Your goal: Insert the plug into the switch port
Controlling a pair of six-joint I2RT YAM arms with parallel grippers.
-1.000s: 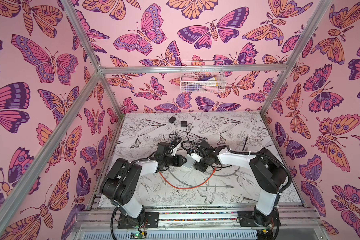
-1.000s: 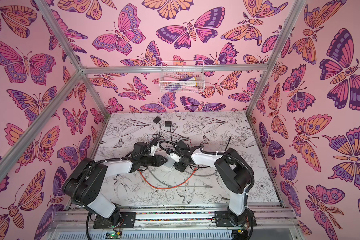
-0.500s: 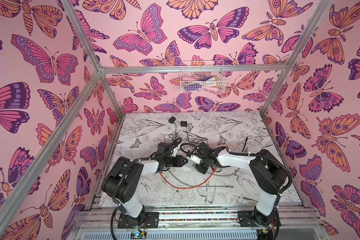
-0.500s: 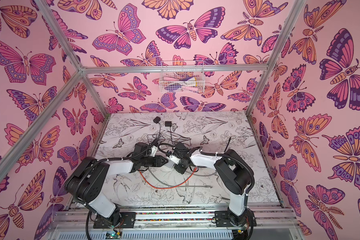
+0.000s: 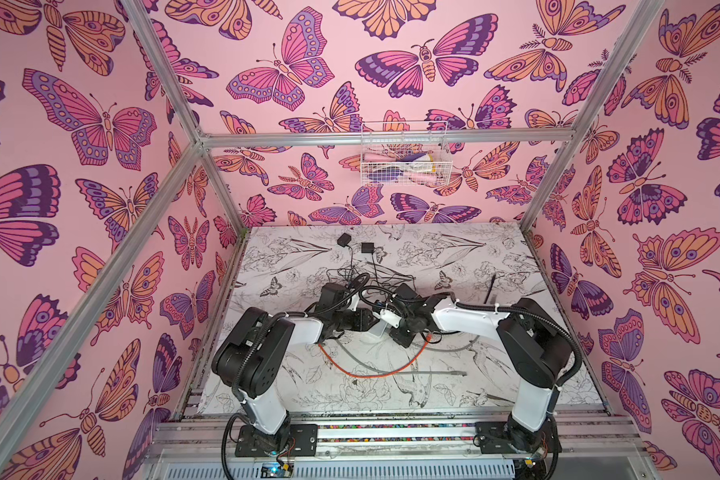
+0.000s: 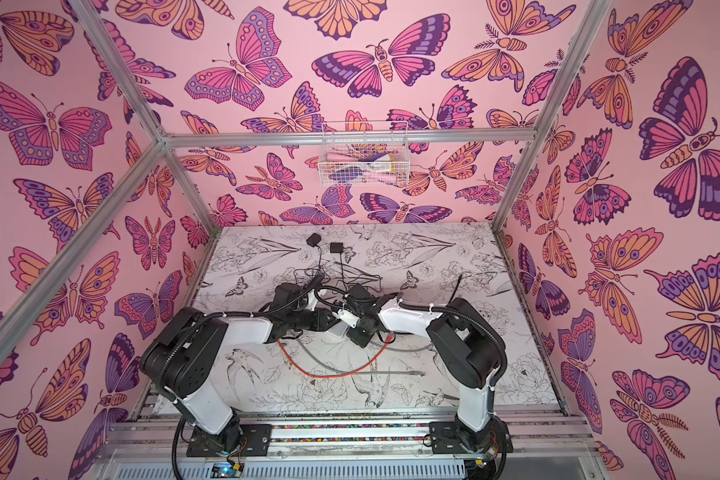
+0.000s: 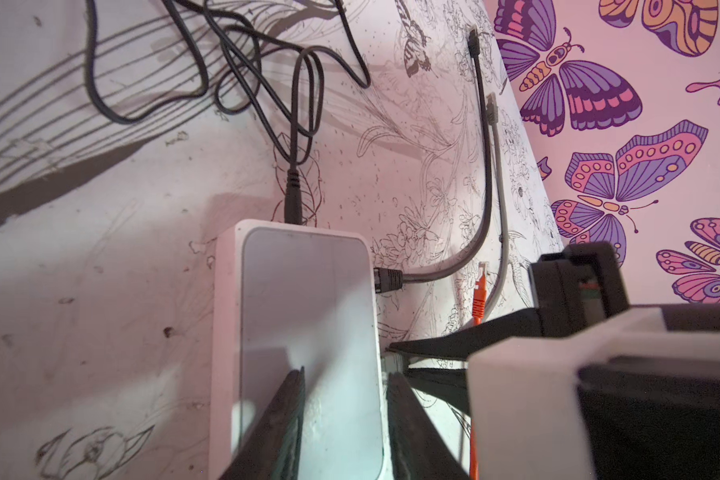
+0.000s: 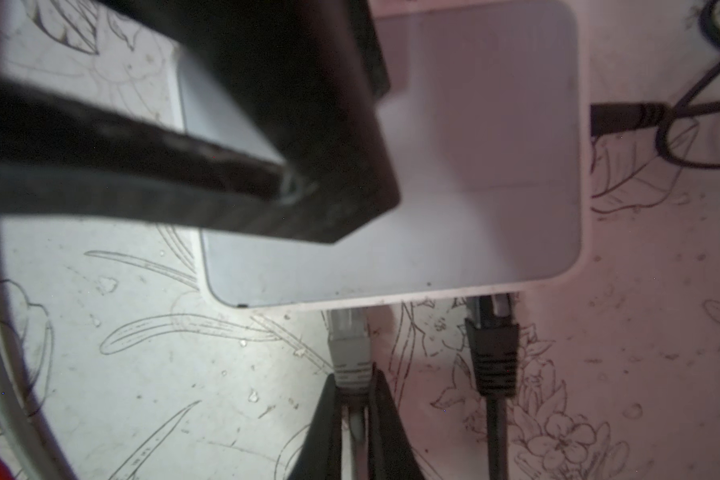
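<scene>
The plug's clear tip [image 8: 348,322] can be seen outside the port, and my left gripper lies across the top side of the switch. I should use my left gripper to steady the switch's opposite side [image 7: 225,376].
The white switch [image 7: 308,299] lies on the mat, and my left gripper [image 7: 346,372] is shut on it, one finger across its top face and the other along its port side. My right gripper [image 8: 355,376] is shut on the grey plug [image 8: 348,353]. The plug's clear tip touches the switch's [image 8: 474,166] port edge; how deep it sits is hidden. A black plug [image 8: 493,353] sits in the neighbouring port. In both top views the two grippers [image 5: 364,322] [image 6: 350,328] meet at the switch [image 5: 377,331] in mid-table.
A black power cable [image 7: 294,199] enters the switch's far end, with tangled black leads [image 5: 350,274] behind it. An orange cable [image 5: 362,374] and a loose orange plug [image 7: 480,291] lie near the grippers. Another grey cable [image 5: 433,373] lies in front. A wire basket [image 5: 404,153] hangs on the back wall.
My right gripper has closed on the grey plug and edged slightly toward the switch. The left arm has shifted slightly to the right, toward the switch.
</scene>
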